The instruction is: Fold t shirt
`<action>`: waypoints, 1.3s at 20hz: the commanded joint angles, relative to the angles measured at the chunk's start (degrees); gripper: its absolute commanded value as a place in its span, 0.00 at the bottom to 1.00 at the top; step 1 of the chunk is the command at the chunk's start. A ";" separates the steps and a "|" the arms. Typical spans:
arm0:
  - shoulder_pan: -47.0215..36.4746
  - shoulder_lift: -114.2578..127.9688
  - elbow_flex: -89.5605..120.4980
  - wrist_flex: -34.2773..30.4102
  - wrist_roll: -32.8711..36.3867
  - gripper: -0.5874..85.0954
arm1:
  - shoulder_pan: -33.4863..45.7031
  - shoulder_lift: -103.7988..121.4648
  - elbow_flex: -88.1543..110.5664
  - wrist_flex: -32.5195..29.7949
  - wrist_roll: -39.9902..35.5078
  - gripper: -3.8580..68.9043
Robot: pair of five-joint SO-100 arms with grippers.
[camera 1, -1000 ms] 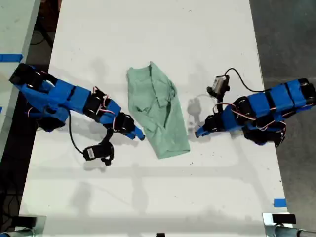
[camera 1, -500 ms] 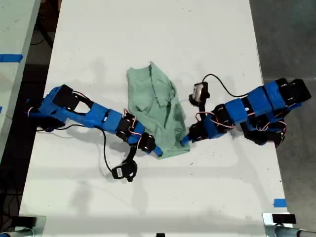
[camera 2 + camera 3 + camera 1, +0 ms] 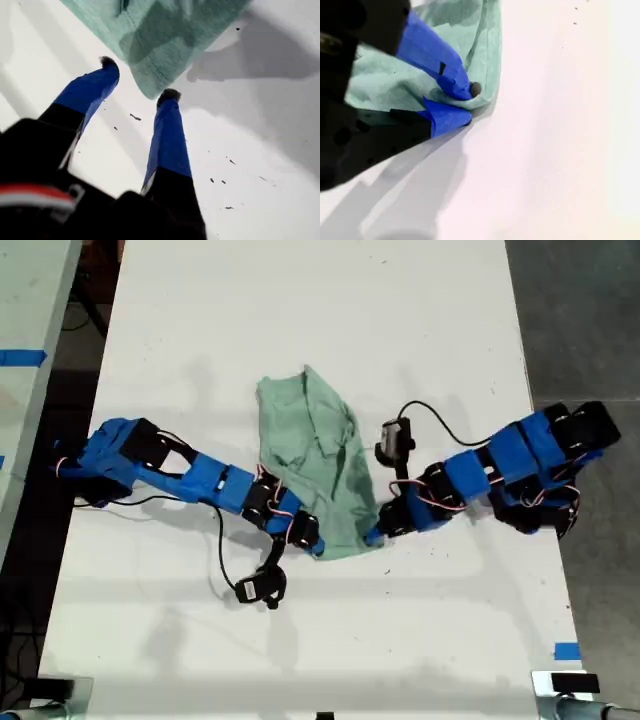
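My gripper is going to fold the t shirt's near edge [image 3: 347, 552], and the edge will double over and stay flat, because soft creases [image 3: 318, 432] run along the long, thin t shirt.
The pale mint-green t shirt [image 3: 315, 465] lies crumpled and partly folded mid-table in the exterior view. My first gripper [image 3: 312, 543] reaches in from the exterior view's right. It is open, and its two blue fingers straddle the shirt's near corner [image 3: 165, 45] without closing on it [image 3: 137, 77]. My second gripper [image 3: 372, 537] comes from the exterior view's left to the other near corner. Its jaws are pinched together on a fold of the shirt's edge [image 3: 385, 80], gripper [image 3: 467, 104].
The white table [image 3: 300, 320] carries both arms. A wrist camera [image 3: 258, 588] on a cable hangs beside the second arm, and another [image 3: 395, 435] sits above the first arm. Blue tape [image 3: 567, 650] marks the table's edge at the exterior view's lower right.
Both arms have stretched in from the sides to the shirt's near end. The first gripper reached one corner and the second gripper reached the other and closed on it.
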 commanded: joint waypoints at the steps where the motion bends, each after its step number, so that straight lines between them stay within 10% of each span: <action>1: -0.44 0.35 0.18 0.88 0.35 0.01 | -0.79 -2.72 -6.06 -1.32 -1.49 0.31; 5: 0.79 0.44 0.18 0.88 0.70 0.01 | 1.23 -8.79 -9.58 -1.05 -2.64 0.31; 7: 1.58 0.79 0.18 1.14 0.88 0.01 | 2.20 -11.34 -9.93 -0.53 -1.76 0.06; 10: 3.16 1.85 0.18 2.64 1.58 0.01 | 0.44 -22.41 -21.27 2.46 -2.37 0.06; 14: 8.00 3.52 0.18 9.76 2.90 0.01 | -4.83 -54.76 -70.84 21.62 -7.21 0.06; 26: 0.70 30.23 2.29 28.65 5.45 0.01 | 4.92 -26.28 -71.10 22.32 -22.50 0.04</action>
